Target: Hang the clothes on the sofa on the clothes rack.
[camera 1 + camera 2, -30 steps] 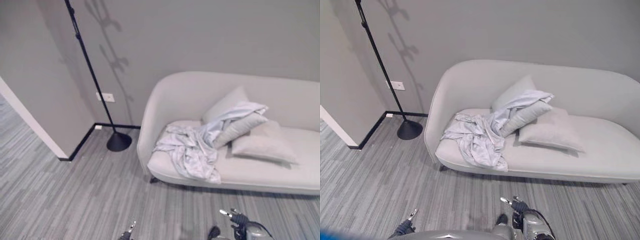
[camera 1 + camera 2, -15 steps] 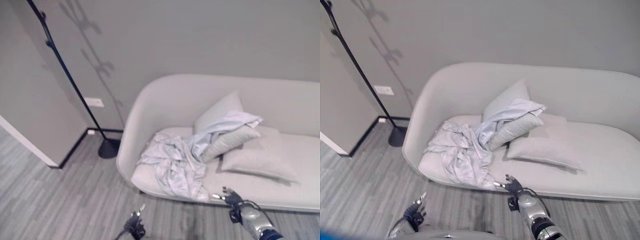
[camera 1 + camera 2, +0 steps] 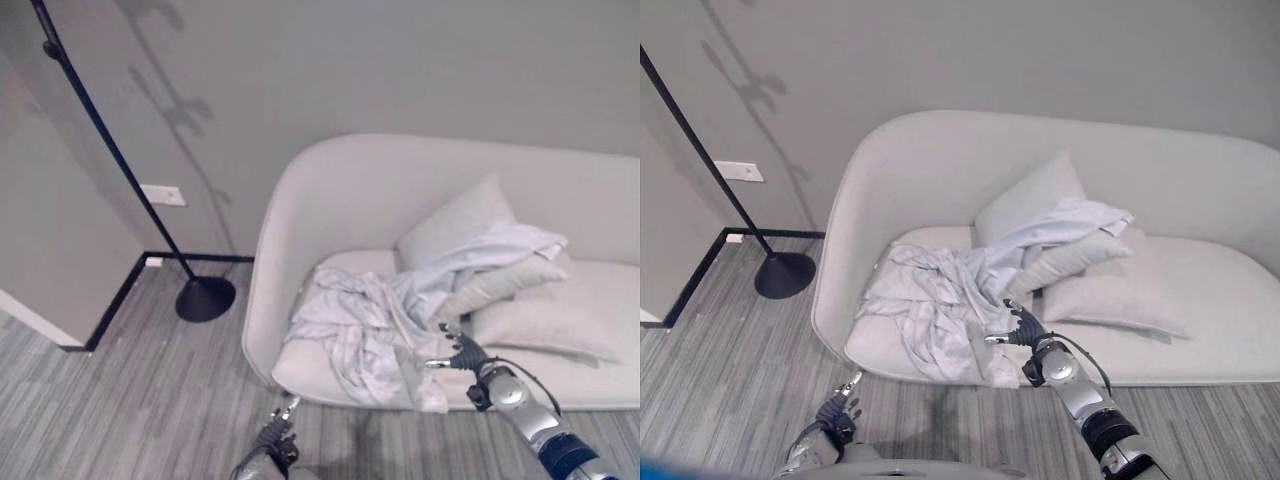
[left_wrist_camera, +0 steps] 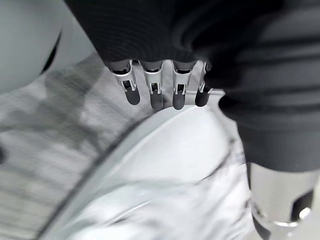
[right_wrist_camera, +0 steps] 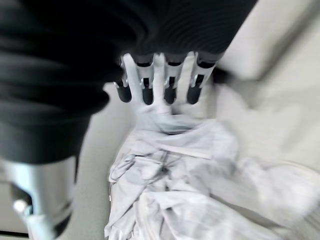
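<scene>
My gripper will slide the crumpled garment [image 3: 358, 325] free and leave the pillows [image 3: 505, 246] on the sofa when it lifts the garment, because one end lies loosely over them.
A crumpled pale garment [image 3: 365, 320] lies on the left half of the light grey sofa [image 3: 400, 185], one end draped up over the pillows. My right hand [image 3: 461, 355] is open, fingers spread, just over the garment's front right edge. In the right wrist view its straight fingers [image 5: 160, 87] point at the cloth [image 5: 185, 195] below. Low by the sofa's front, above the floor, my left hand [image 3: 277, 438] hangs open, with its fingers [image 4: 155, 92] straight. The black clothes rack pole [image 3: 110, 150] leans up from its round base [image 3: 205, 298] left of the sofa.
Two grey pillows [image 3: 455, 225] [image 3: 500, 285] [image 3: 545, 325] are piled on the sofa to the right of the garment. A wall corner with black skirting [image 3: 115, 310] juts out at the left. Striped grey floor [image 3: 130, 400] spreads in front.
The camera has moved closer to the sofa. My right hand has risen from the floor level and reached forward to the garment's front edge. The left hand has come up slightly.
</scene>
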